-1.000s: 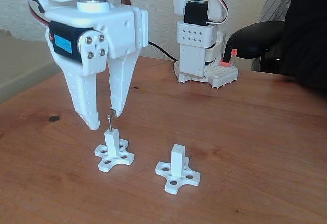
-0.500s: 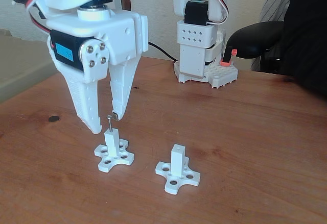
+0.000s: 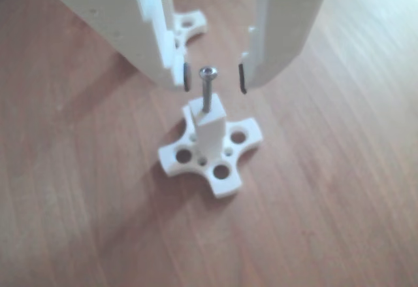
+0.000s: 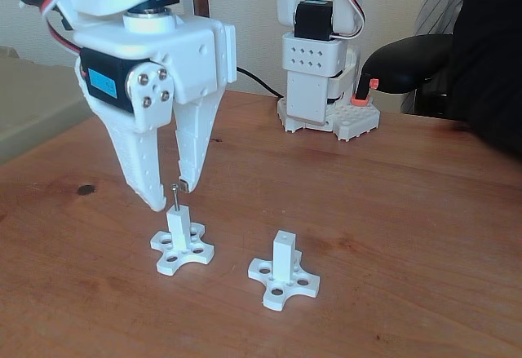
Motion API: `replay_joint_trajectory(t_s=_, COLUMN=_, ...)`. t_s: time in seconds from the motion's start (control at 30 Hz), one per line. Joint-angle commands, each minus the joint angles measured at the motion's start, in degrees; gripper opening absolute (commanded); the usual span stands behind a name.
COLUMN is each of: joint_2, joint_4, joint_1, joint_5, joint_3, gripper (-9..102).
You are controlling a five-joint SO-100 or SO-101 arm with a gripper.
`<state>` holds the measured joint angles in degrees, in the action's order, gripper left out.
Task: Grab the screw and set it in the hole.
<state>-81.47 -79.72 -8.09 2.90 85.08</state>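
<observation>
My gripper will lift the silvery screw (image 3: 208, 73), and because its long body (image 3: 207, 95) stands clear above the white post's top, the screw will slide out and leave the white post behind.
The thin silvery screw (image 3: 207, 91) stands upright in the top of a white square post (image 3: 210, 129) with a cross-shaped base. Its shaft fills the hole, so the hole itself is hidden. My gripper (image 3: 214, 78) is open, with a finger on each side of the screw head and neither touching it. In the fixed view the screw (image 4: 174, 196) rises from the left post (image 4: 177, 224), and the gripper (image 4: 170, 196) hangs just above it with its jaws spread.
A second white post (image 4: 283, 254) with a free top hole stands to the right on the wooden table (image 4: 408, 227). Its cross base (image 3: 189, 22) shows behind the fingers. The arm's base (image 4: 318, 81) and a dark chair (image 4: 408, 60) are at the back.
The gripper has shifted only slightly and stays open around the screw. The screw remains standing in the post.
</observation>
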Motion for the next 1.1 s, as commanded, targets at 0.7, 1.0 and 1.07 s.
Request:
replay_joint_trajectory(t_s=0.7, joint_2=-1.3, joint_4=1.9, joint_1=-0.4, joint_5=-1.3, joint_3=-1.2, gripper=5)
replay_joint_trajectory(t_s=1.0, joint_2=-1.3, joint_4=1.9, joint_1=-0.4, joint_5=-2.0, joint_3=-1.2, gripper=1)
replay_joint_trajectory(t_s=1.07, joint_2=-1.4, joint_4=2.0, joint_1=-0.4, joint_5=-2.2, joint_3=-1.2, gripper=0)
